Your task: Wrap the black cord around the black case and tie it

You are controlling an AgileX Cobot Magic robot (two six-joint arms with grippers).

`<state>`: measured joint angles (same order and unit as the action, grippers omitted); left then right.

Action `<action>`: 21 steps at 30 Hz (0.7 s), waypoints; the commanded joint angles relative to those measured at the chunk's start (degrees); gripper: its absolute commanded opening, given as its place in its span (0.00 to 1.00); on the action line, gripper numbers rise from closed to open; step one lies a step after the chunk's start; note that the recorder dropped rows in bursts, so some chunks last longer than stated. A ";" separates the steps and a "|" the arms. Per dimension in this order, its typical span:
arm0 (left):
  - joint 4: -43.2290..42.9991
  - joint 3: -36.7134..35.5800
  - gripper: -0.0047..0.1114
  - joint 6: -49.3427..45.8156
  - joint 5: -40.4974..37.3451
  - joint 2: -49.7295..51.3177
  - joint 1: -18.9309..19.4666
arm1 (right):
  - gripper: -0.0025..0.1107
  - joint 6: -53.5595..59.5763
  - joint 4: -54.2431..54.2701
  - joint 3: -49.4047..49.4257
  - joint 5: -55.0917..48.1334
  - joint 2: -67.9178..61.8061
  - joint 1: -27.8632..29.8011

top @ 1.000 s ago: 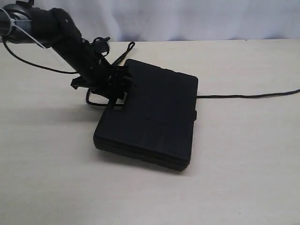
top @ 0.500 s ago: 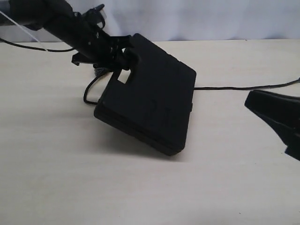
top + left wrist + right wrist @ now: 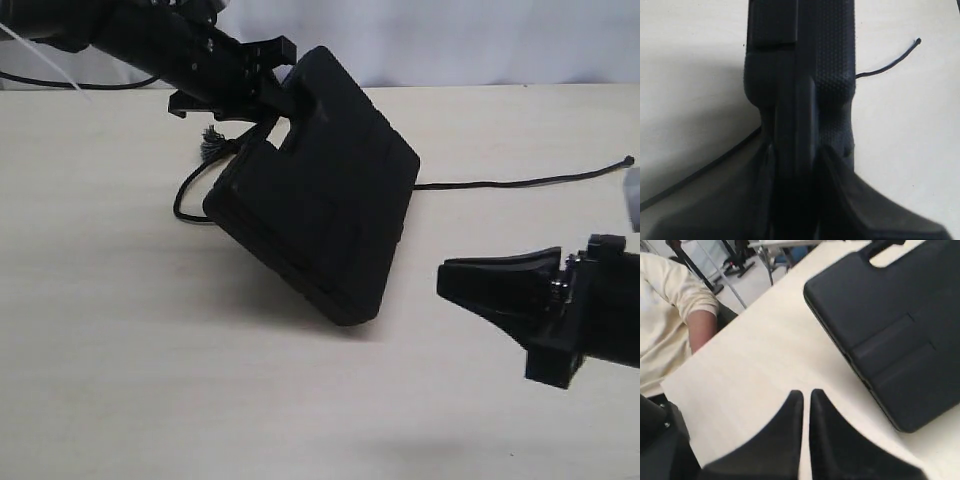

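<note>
The case is in my left gripper near the cord's looped end [image 3: 183, 196], so my right gripper should grab the case's lower side [image 3: 284, 258] and move it along the cord.
The black case [image 3: 320, 200] is tilted up steeply, with its low edge on the table and its handle end in the air. My left gripper [image 3: 268, 82] is shut on the handle; the left wrist view shows the handle [image 3: 796, 115] pinched between its fingers [image 3: 840, 180]. The black cord [image 3: 520, 182] runs from under the case to the right, and its tip lies at the far right. On the left it loops out [image 3: 183, 200] by a frayed tuft [image 3: 210, 148]. My right gripper [image 3: 442, 276] hovers shut and empty, to the right of the case [image 3: 890, 325].
The table [image 3: 150, 380] is pale wood. In the right wrist view a person in a cream sleeve [image 3: 665, 305] sits past the table edge, with metal stands [image 3: 740, 260] behind. A white backdrop [image 3: 480, 40] closes the far side.
The left gripper has raised the case's handle end, so the case now tilts much more steeply. The right gripper has come in from the right edge toward the case.
</note>
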<state>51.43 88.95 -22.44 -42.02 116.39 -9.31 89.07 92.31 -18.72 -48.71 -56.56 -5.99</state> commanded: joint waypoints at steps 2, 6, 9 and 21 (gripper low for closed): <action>4.05 0.92 0.04 0.12 0.68 -1.42 -0.09 | 0.06 -11.46 -12.84 -8.50 22.74 -5.28 -24.26; 4.30 0.92 0.04 0.21 0.22 -1.42 -0.09 | 0.06 -59.01 -66.18 -13.67 41.27 -8.70 -40.38; 4.30 0.92 0.04 0.21 -0.44 -1.42 -0.09 | 0.06 -79.94 -90.91 -16.95 33.64 -10.76 -40.63; 4.30 0.92 0.04 0.21 -0.91 -1.42 -0.09 | 0.06 -137.75 -144.25 -19.40 12.49 -13.89 -44.12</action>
<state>52.94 88.95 -22.55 -42.55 116.39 -9.31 -39.84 -44.86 -41.19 -42.79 -70.41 -47.56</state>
